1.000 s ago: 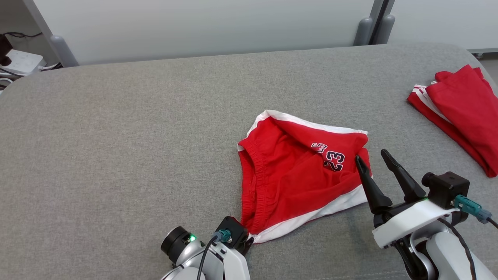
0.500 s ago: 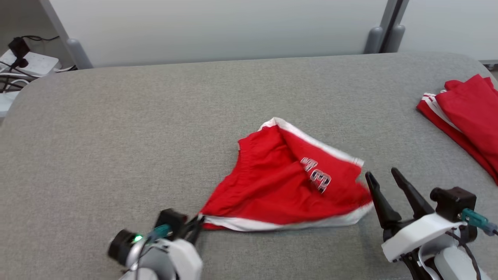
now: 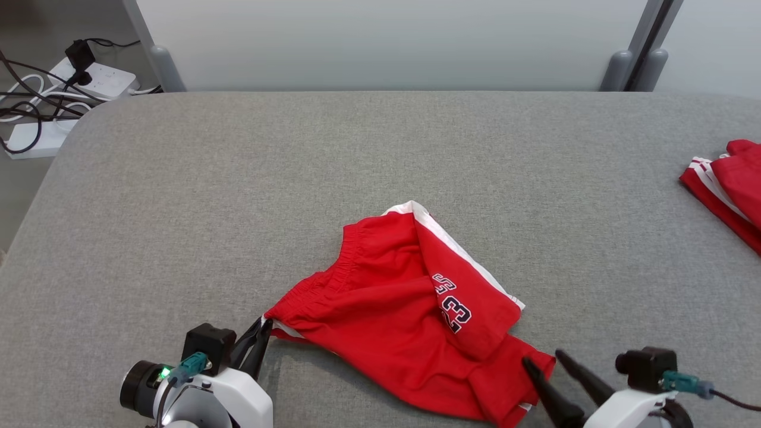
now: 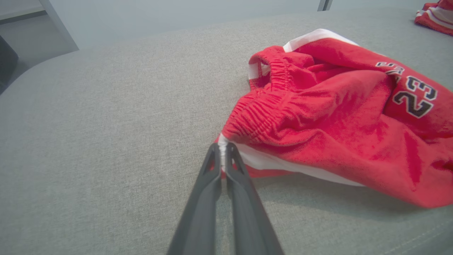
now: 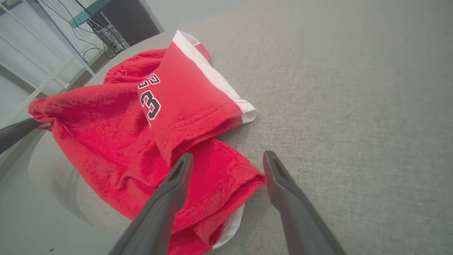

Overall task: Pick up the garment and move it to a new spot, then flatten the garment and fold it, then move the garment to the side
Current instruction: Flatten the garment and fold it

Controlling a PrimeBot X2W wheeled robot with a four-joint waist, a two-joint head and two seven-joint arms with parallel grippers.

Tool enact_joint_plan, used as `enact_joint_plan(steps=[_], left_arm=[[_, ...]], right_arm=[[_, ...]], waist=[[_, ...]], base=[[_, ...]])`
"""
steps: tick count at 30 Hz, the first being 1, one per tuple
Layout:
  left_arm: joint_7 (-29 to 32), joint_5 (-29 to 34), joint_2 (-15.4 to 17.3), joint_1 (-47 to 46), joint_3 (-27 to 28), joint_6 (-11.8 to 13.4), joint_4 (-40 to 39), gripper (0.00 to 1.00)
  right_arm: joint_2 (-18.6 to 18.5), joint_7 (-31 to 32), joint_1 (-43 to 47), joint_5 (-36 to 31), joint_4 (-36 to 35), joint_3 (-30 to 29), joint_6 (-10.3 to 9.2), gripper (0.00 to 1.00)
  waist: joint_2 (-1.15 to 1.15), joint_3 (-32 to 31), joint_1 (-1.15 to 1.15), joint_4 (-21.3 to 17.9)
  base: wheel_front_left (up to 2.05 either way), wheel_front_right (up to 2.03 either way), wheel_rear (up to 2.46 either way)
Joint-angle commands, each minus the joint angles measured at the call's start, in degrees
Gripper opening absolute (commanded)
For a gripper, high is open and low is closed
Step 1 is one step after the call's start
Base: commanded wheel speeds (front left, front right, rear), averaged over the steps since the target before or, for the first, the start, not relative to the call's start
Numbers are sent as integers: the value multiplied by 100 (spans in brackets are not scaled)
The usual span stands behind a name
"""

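I expect the lower leg (image 3: 508,372) to come out straight and separate when I lift it, because the printed leg's loose hem (image 3: 505,334) lies on top of it.
The garment (image 3: 380,315) is a pair of red shorts with white trim and a dark "23", lying crumpled on the grey padded table (image 3: 297,178). My left gripper (image 3: 261,334) is shut on its white-edged waistband corner, at the garment's left end. In the left wrist view the two fingers pinch that corner (image 4: 222,148) with the garment (image 4: 336,117) spreading to the right. My right gripper (image 3: 544,362) stands open at the garment's lower right hem. In the right wrist view its gripper (image 5: 228,157) straddles the hem edge of the garment (image 5: 116,141) without closing on it.
A second red garment with white stripes (image 3: 728,190) lies folded at the table's far right edge, also in the left wrist view (image 4: 437,14). Power strips and cables (image 3: 89,74) lie on the floor beyond the table's left corner. A pale partition stands behind the table.
My left gripper has pulled the garment's corner to the left, stretching the shorts out along the table. The head camera has turned left. The right gripper stays open by the hem.
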Motion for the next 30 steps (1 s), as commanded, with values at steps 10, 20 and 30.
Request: enact_joint_plan(steps=[10, 20, 30], left_arm=[[-164, -138, 130, -119, 265, 151, -239, 0], [-224, -118, 63, -259, 152, 149, -245, 0], [-476, -229, -99, -402, 70, -4, -403, 0]], right_arm=[[-261, 194, 404, 650, -438, 656, 9, 100], [235, 272, -376, 1784, 593, 1244, 9, 40], [-188, -676, -1404, 1634, 1216, 1615, 9, 0]], waist=[[0, 68, 0, 14], [0, 111, 0, 98], [0, 85, 0, 277]], base=[[0, 0, 0], [0, 0, 0], [0, 0, 0]])
